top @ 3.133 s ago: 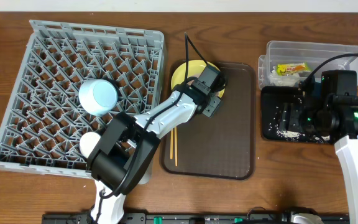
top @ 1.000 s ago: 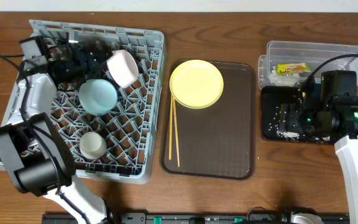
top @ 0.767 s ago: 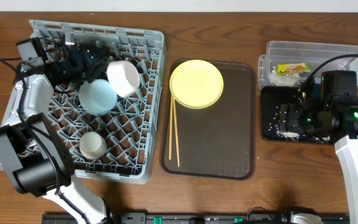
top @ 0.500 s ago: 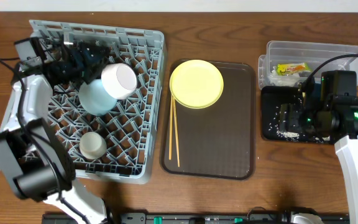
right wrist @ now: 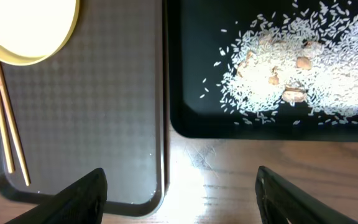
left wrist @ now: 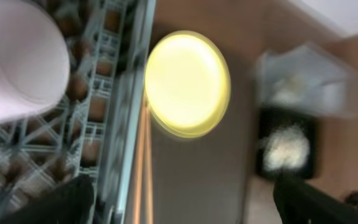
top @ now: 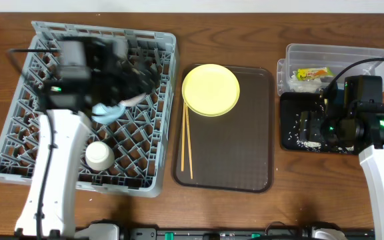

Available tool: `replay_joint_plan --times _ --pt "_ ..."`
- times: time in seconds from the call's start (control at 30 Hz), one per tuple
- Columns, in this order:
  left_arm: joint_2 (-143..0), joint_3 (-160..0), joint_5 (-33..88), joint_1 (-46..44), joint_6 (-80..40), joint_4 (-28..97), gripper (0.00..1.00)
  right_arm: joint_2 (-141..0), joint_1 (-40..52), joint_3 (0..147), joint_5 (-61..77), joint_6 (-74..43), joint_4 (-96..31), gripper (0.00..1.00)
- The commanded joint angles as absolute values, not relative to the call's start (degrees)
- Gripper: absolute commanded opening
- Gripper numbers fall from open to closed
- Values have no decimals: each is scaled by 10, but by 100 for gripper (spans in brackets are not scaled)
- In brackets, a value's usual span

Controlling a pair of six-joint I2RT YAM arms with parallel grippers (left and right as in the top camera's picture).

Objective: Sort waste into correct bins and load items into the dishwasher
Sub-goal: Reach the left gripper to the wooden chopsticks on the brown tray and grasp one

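The chopsticks' front lengths (top: 186, 151) are clear of the pale-yellow plate, so my left gripper should go on toward them before it closes on the chopstick nearer the tray's middle (top: 190, 148).
The grey dish rack (top: 19, 133) fills the left. My left gripper (top: 133, 75) hovers over its upper right part, open and empty, blurred (left wrist: 185, 211). The white bowl (left wrist: 17, 56) rests in the rack just below it, and the light-blue bowl (top: 109, 111) is partly hidden under the arm. The pale-yellow plate (top: 210, 90) and the chopsticks (top: 187, 143) lie on the brown tray. My right gripper (top: 310, 125) is open and empty (right wrist: 179, 205) over the black tray (top: 292, 143), which holds rice grains and scraps (right wrist: 303, 62). The wrapper (top: 312, 73) lies in the clear tub (top: 339, 53).
The brown serving tray (top: 239, 147) sits between the rack and the bins. A small cream cup (top: 99, 155) stands in the rack's lower part. Bare wooden table shows along the front edge (top: 312, 193).
My left gripper has let go of the white bowl, which now rests in the rack, and the arm has swung rightward over the rack. The right arm has not moved.
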State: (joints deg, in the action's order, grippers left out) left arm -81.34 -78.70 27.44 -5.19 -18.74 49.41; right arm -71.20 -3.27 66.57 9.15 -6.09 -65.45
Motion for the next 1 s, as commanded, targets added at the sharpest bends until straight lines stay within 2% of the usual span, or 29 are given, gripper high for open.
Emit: replay_joint_plan --times 0.0,0.07,0.2,0.4,0.67,0.97 --pt "-813 -784 106 -153 -229 533 93 -709 -38 667 90 -62 -656 74" --pt "-818 -768 104 -222 -240 536 93 -709 -38 667 90 -62 -656 74" --pt "-837 -743 47 -305 -303 535 93 -709 -38 667 90 -62 -661 75" --pt "-913 -723 22 -395 -340 514 93 -709 -38 667 90 -62 -661 75" --pt "-1035 -723 23 -418 -364 474 93 -709 -38 667 90 -62 -665 74" --pt "-1108 -723 23 -418 -378 460 92 -709 -38 667 90 -62 -665 75"
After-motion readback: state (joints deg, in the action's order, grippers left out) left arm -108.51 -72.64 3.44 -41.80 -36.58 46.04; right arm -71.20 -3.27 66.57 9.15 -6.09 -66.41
